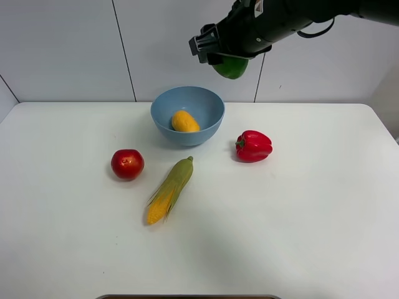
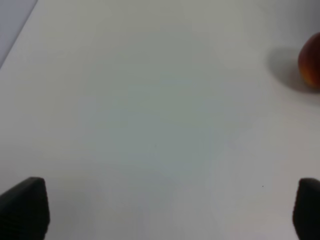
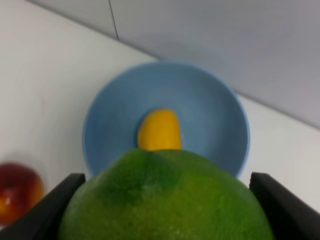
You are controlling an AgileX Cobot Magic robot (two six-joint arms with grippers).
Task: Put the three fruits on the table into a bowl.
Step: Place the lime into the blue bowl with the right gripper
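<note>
The light-blue bowl has open room (image 1: pixel 209 116) next to the orange-yellow fruit. My right gripper should now bring the green fruit down until it hangs inside the bowl's rim (image 1: pixel 196 104).
The light-blue bowl (image 1: pixel 187 115) stands at the back middle of the white table (image 1: pixel 312 237) with the oblong orange-yellow fruit (image 1: pixel 185 121) inside it. My right gripper (image 1: pixel 229 62) is shut on the green lime-like fruit (image 1: pixel 231 68) and holds it in the air above the bowl's right rim. In the right wrist view the green fruit (image 3: pixel 165 197) fills the space between the fingers, with the bowl (image 3: pixel 110 120) and the orange-yellow fruit (image 3: pixel 160 131) below. The red apple (image 1: pixel 127 164) lies on the table left of the bowl. My left gripper (image 2: pixel 160 210) is open and empty over bare table.
A red bell pepper (image 1: pixel 253 146) lies right of the bowl. A corn cob in green husk (image 1: pixel 170 189) lies in front of the bowl. The apple shows at the edge of the left wrist view (image 2: pixel 310 61). A white panelled wall stands behind the table.
</note>
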